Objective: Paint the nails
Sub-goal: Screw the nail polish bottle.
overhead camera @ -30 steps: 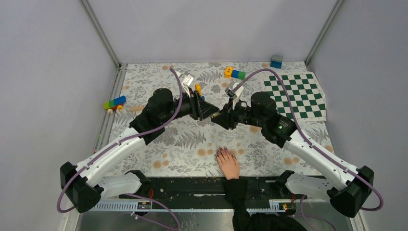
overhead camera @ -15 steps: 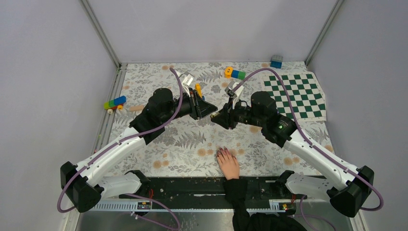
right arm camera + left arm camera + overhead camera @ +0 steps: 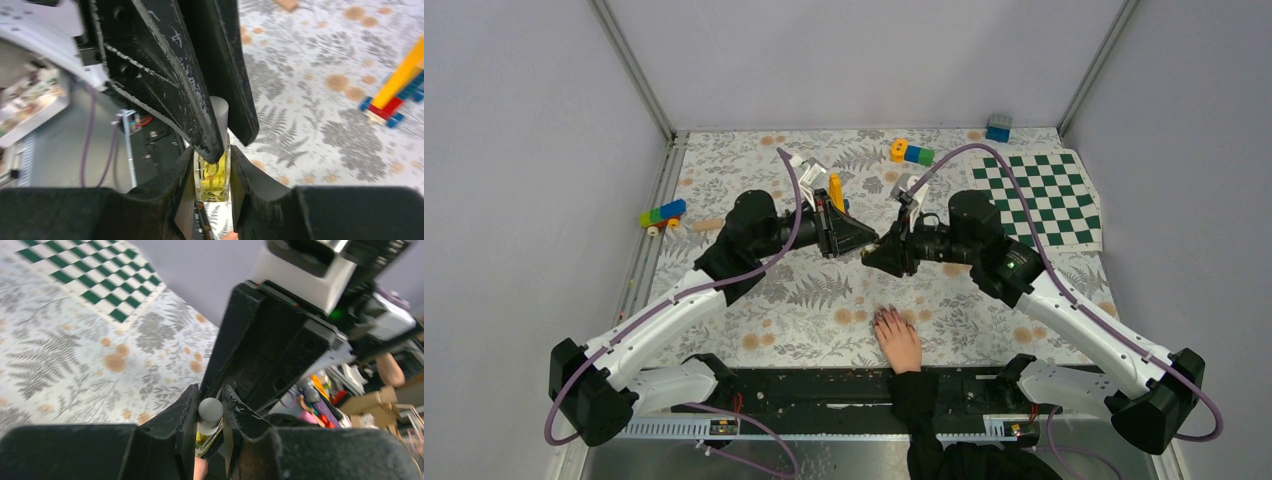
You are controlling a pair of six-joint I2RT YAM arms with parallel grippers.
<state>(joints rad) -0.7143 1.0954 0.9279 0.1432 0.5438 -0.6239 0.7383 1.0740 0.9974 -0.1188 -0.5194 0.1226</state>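
Observation:
The cap [image 3: 210, 412] needs a new grip before my left gripper carries the bottle away. My left gripper is rolled crooked to the bottle [image 3: 213, 181], so it should open and turn back square first.
Above the middle of the floral cloth my two grippers meet tip to tip. My right gripper [image 3: 212, 151] is shut on a small glass bottle [image 3: 212, 177] of yellow liquid. Its grey cap [image 3: 210, 410] sits between the fingers of my left gripper [image 3: 211, 390], which is shut on it. In the top view the left gripper [image 3: 862, 241] and right gripper [image 3: 881, 252] touch at the bottle. A pale hand [image 3: 900, 342] in a black sleeve lies flat near the front edge. Its dark nails [image 3: 884, 316] point toward the grippers, below and apart from them.
A green checkered mat [image 3: 1039, 198] lies at the back right, with a blue brick [image 3: 998, 127] beyond it. Coloured toy bricks sit at the back centre [image 3: 911, 152], by the left wall [image 3: 662, 214] and behind the left gripper [image 3: 835, 188]. A black rail [image 3: 824, 385] runs along the front.
My left gripper has shut on the bottle's cap and edged toward the right gripper. The right gripper keeps the bottle. The hand has stayed put.

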